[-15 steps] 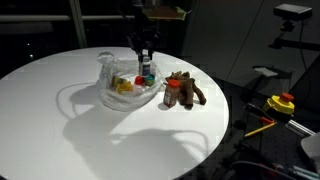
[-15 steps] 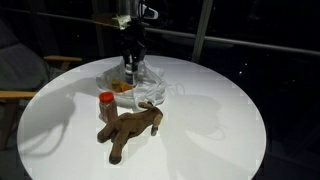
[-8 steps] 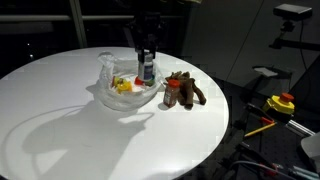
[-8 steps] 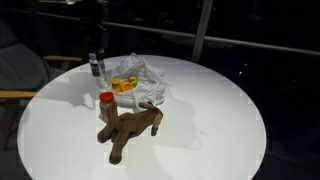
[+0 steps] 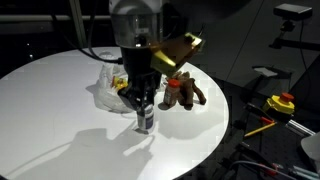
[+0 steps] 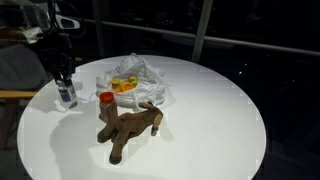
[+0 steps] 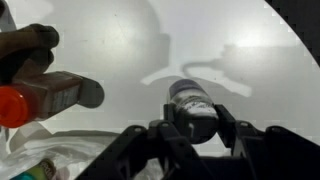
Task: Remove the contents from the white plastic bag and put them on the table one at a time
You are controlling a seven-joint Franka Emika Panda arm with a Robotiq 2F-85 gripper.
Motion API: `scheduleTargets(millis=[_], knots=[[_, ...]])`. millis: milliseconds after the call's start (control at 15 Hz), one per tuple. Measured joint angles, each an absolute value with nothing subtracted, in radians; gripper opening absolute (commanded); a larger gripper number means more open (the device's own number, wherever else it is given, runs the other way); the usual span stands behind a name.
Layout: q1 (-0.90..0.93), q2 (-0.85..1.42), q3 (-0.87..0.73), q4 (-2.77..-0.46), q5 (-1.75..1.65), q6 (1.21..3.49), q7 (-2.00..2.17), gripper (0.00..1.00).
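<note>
The small dark-capped bottle (image 6: 67,96) is upright above a clear patch of table (image 5: 136,137), so the robot's gripper should continue to lower it gently until the bottle's base sits flat, and then let go.
My gripper (image 5: 143,110) is shut on a small dark-capped bottle (image 5: 145,120) and holds it upright at the table surface, away from the bag. In an exterior view the bottle (image 6: 67,94) stands near the table's edge under the gripper (image 6: 63,80). The wrist view shows the bottle (image 7: 192,108) between the fingers (image 7: 192,128). The white plastic bag (image 5: 108,88) lies open on the table and holds yellow and other coloured items (image 6: 124,84). A red-capped bottle (image 6: 106,106) and a brown plush toy (image 6: 130,129) lie on the table beside the bag.
The round white table (image 6: 210,120) has its edge close to the held bottle (image 6: 30,110). A wooden chair arm (image 6: 12,96) stands past that edge. Yellow and red tools (image 5: 278,104) sit off the table.
The gripper has carried the small bottle up out of the bag and across the table, then lowered it to the surface away from the bag.
</note>
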State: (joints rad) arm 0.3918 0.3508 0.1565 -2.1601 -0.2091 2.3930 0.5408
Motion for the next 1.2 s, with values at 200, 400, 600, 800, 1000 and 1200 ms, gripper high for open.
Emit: scheduleTargets(millis=[200,400,600,800,1000,1200], knots=[[0.427,0.400,0.150,-2.175,-0.257,2.505,0.572,0.13],[0.442,0.412,0.138,-2.177,-0.262,2.558,0.575,0.63],[0.443,0.414,0.131,-2.178,-0.262,2.579,0.574,0.79],[0.440,0.408,0.131,-2.171,-0.256,2.576,0.550,1.00],[0.421,0.386,0.130,-2.145,-0.251,2.515,0.450,1.00],[0.379,0.379,0.123,-2.087,-0.252,2.415,0.328,1.00]])
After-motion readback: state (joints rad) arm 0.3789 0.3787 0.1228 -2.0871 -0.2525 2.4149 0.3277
